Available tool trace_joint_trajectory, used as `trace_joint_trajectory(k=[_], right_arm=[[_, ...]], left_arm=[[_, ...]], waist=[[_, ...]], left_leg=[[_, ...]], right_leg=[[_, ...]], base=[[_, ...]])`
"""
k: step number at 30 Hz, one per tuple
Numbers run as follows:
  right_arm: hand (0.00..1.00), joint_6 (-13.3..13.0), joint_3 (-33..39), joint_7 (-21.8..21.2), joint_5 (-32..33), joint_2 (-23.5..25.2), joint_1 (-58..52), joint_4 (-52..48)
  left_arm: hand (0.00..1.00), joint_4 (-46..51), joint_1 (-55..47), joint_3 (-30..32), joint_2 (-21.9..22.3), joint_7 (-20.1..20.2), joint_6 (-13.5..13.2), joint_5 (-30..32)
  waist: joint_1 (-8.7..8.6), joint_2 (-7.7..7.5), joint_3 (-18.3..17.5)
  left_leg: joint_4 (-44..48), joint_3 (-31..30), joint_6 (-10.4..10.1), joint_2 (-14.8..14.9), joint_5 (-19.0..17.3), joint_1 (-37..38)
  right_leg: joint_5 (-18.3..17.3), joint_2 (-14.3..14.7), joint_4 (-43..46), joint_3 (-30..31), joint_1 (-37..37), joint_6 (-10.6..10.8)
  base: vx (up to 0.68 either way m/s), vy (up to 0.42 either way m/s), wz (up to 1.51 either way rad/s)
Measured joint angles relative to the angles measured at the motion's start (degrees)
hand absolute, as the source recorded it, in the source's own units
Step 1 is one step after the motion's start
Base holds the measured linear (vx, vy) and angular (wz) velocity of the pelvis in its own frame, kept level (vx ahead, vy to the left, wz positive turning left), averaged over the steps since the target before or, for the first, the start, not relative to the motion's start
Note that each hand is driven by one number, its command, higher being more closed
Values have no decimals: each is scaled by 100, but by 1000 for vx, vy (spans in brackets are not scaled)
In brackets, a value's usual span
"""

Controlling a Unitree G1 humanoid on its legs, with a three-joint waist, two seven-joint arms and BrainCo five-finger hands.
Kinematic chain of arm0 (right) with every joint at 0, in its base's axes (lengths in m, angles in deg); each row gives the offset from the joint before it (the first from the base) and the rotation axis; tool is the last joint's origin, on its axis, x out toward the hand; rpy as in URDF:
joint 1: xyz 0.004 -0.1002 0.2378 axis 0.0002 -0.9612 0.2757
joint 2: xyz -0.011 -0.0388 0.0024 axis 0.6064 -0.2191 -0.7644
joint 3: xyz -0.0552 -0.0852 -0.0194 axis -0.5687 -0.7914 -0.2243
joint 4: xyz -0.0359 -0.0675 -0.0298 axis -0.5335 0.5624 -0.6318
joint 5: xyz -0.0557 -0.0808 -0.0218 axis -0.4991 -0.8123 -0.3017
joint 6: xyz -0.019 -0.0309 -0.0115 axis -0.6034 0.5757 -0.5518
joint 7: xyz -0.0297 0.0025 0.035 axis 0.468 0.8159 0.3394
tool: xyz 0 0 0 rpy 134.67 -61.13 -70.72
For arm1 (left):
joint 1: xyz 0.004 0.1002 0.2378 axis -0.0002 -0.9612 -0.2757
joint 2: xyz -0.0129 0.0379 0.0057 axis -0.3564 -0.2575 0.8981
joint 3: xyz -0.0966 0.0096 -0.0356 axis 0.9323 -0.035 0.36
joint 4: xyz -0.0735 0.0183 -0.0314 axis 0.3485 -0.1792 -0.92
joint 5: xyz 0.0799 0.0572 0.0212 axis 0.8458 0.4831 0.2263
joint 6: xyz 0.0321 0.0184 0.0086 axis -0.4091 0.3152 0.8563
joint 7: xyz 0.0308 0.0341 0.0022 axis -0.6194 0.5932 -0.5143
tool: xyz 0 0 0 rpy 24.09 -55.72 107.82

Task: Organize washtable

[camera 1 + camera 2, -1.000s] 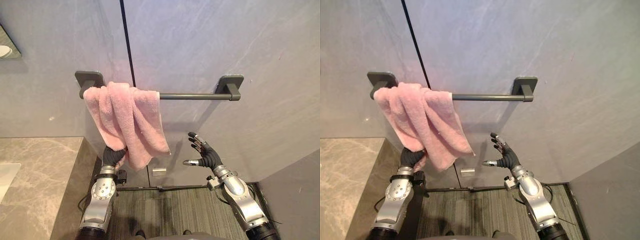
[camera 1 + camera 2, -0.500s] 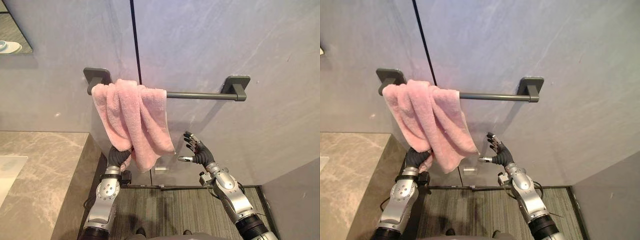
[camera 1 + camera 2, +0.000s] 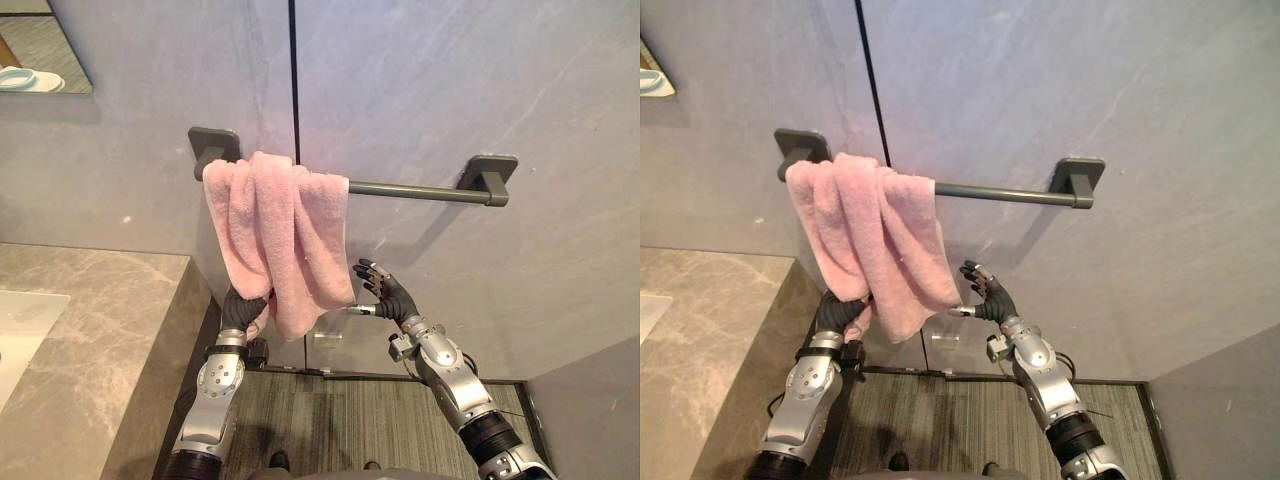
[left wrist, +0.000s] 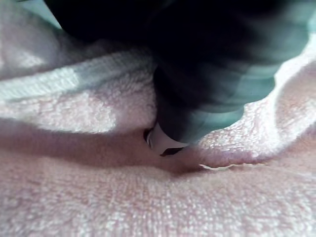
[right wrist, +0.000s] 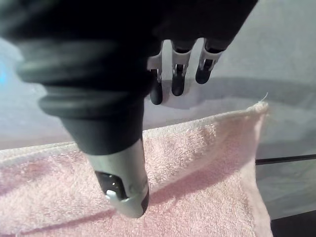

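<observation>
I expect the pink towel (image 3: 322, 235) to slide along the smooth bar and spread wider when I pull the towel's edge sideways, because deep folds (image 3: 272, 205) bunch up over the bar.
A pink towel (image 3: 280, 230) hangs bunched over the left end of a dark grey wall bar (image 3: 420, 190). My left hand (image 3: 243, 308) reaches up from below and is shut on the towel's lower folds; in the left wrist view its thumb presses into the pink cloth (image 4: 98, 197). My right hand (image 3: 388, 295) is open just right of the towel's lower right corner, fingers spread toward the wall. In the right wrist view its thumb reaches across the towel's hem (image 5: 197, 168), its tip over the cloth (image 5: 123, 182).
A grey marble counter (image 3: 100, 330) with a white basin edge (image 3: 25, 315) stands at the left. A mirror corner (image 3: 40, 50) shows top left. The right half of the bar is bare. A dark ribbed mat (image 3: 340, 420) covers the floor below.
The camera has shifted, so the whole scene sits further right. My right hand has moved left and closer to the towel's right edge. My left hand keeps its hold on the towel.
</observation>
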Motion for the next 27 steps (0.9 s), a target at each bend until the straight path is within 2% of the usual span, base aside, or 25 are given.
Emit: trace_joint_trajectory(k=[8,9,16,22,27], right_arm=[[0,3,-121,21,0,85,335,1],[100,3,-138,23,0,87,350,1],[100,3,-227,52,1,190,543,1],[100,1,-228,128,4,263,590,1],[100,1,-226,127,7,279,594,1]], left_arm=[[100,1,1,-45,-4,2,-1,-33],[100,0,1,-45,-5,2,-1,-45],[100,2,18,-46,-8,1,-1,-47],[100,12,58,-44,-14,-1,-1,-46],[100,14,57,-46,-34,1,-1,-46]], waist=[[17,-12,-8],[19,-16,-11],[55,-37,-24],[179,-88,-58],[175,-88,-58]], left_leg=[[0,-23,0,3,0,-84],[1,-23,0,4,0,-94],[1,-32,0,13,-1,-133],[3,-35,-1,54,-1,-158],[5,-36,-2,69,-2,-162]], right_leg=[[3,7,-14,-17,-60,-5],[3,8,-14,-17,-69,-5],[13,24,-51,-7,-84,-19],[43,74,-110,48,-82,-61],[43,89,-115,55,-82,-61]], base=[[0,-1,1],[0,0,0],[0,0,0],[-3,-1,1],[-7,1,0]])
